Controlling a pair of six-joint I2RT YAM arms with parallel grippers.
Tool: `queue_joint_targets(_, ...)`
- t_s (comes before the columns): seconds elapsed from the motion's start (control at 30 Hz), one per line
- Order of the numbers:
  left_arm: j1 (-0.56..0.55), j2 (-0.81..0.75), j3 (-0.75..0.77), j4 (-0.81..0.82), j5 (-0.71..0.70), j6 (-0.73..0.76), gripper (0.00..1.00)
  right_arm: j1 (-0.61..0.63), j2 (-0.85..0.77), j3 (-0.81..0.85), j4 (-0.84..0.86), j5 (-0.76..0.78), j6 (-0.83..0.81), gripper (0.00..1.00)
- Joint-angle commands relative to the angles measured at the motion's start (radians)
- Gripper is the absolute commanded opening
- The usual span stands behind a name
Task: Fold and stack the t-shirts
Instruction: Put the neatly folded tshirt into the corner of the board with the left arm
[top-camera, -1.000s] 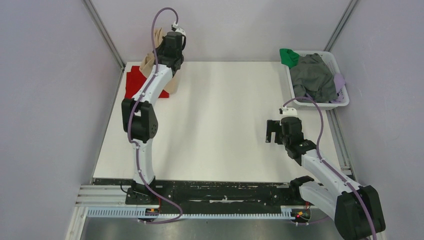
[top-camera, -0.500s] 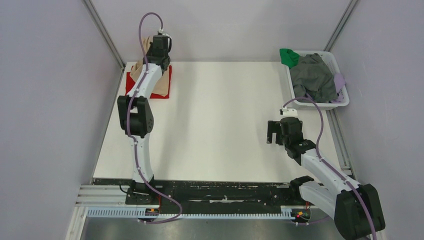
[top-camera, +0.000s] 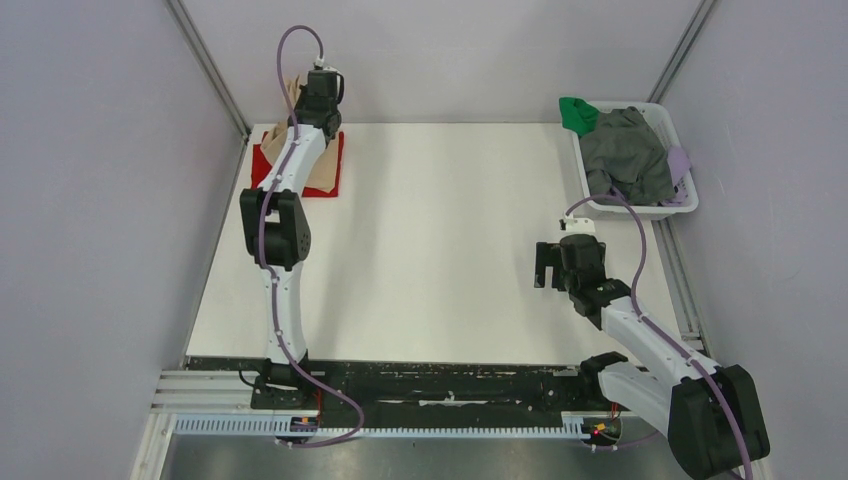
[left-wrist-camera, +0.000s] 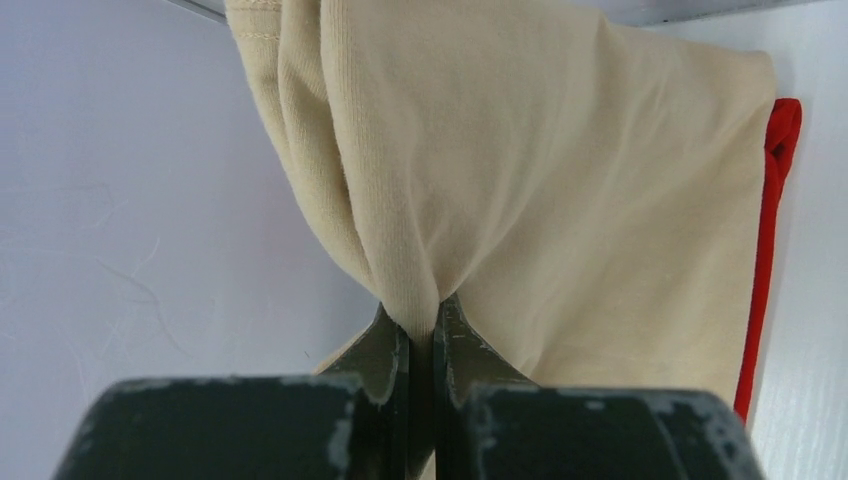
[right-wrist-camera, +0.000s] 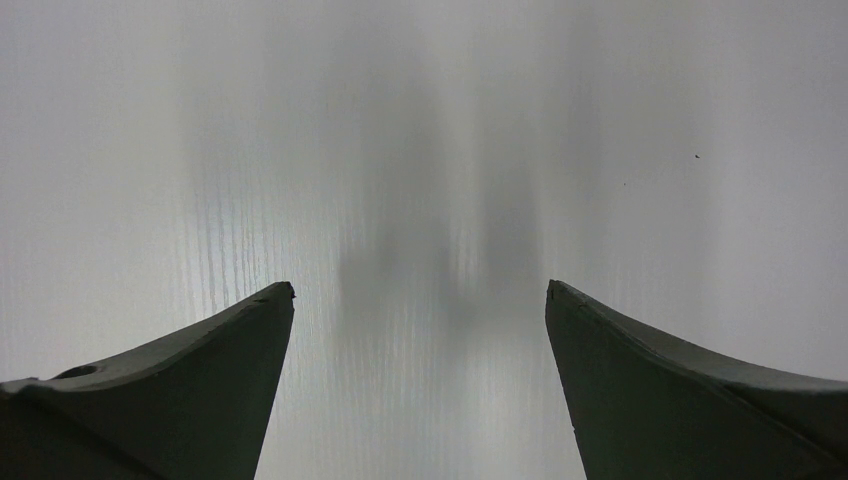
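Note:
The beige t-shirt (top-camera: 325, 168) stops short of the red t-shirt's inner edge, so the robot's left gripper should raise it clear, move it toward that edge (top-camera: 341, 162) and lower it.
My left gripper (top-camera: 303, 92) is shut on a fold of the beige t-shirt (left-wrist-camera: 520, 180) at the far left corner of the table. It holds the cloth up against the back wall. The shirt hangs down over the folded red t-shirt (top-camera: 262, 166), whose edge shows in the left wrist view (left-wrist-camera: 765, 260). Beige cloth shows beside the arm in the top view (top-camera: 322, 172). My right gripper (top-camera: 548, 268) is open and empty above bare table at the right; its fingertips (right-wrist-camera: 270, 310) frame only white surface.
A white basket (top-camera: 640, 208) at the far right holds grey, green and lilac clothes. Grey walls close in the table on the left, back and right. A black rail runs along the near edge.
My left gripper has swung left and down with the beige shirt, over the red shirt. The right arm has barely moved.

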Motion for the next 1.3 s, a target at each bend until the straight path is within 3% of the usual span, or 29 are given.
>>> queue_joint_targets(0.0,-0.012,-0.075,0.056,-0.008,0.021,-0.076,0.02,0.000,-0.013,0.038,0.011,0.024,0.001,0.98)
queue_joint_targets(0.67,-0.106,-0.213,0.038,-0.090,0.026,-0.116,0.02,-0.001,-0.037,0.018,0.041,-0.075,0.007,0.98)
queue_joint_targets(1.27,-0.069,-0.050,0.017,0.002,-0.051,-0.072,0.02,0.000,-0.015,0.019,0.042,-0.058,0.011,0.98)
